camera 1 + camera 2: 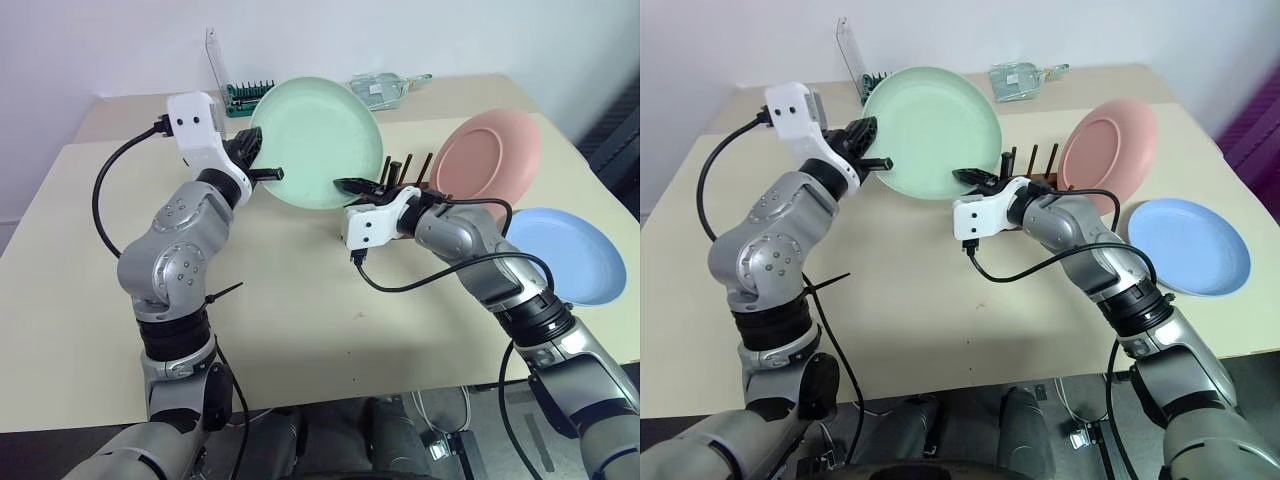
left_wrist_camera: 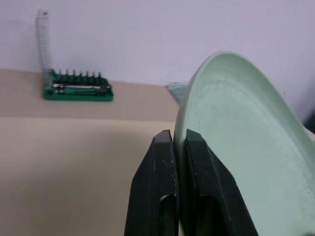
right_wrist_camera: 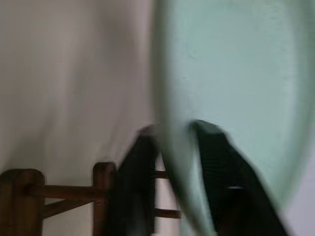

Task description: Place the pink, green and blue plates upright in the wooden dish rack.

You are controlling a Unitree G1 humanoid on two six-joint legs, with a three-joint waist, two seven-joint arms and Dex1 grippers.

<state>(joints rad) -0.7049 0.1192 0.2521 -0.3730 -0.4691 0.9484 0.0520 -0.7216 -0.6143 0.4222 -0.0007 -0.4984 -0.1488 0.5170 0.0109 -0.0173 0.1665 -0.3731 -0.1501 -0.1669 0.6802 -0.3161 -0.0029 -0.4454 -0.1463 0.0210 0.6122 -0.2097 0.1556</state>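
Both grippers are holding the green plate broadside to the slots of the rack. Next, my left gripper opens and moves away before my right gripper turns the plate into the rack.
The pale green plate hangs upright above the table, held at two spots on its rim. My left gripper is shut on the rim's left side, and the left wrist view shows the rim pinched between its fingers. My right gripper grips the lower right rim, one finger on each side of it. Just behind it stands the dark wooden dish rack. The pink plate stands upright in the rack's right end. The blue plate lies flat on the table at the right.
A green screwdriver-bit case with its clear lid raised stands at the table's far edge. A clear greenish dustpan lies to its right. The blue plate lies close to the table's right edge.
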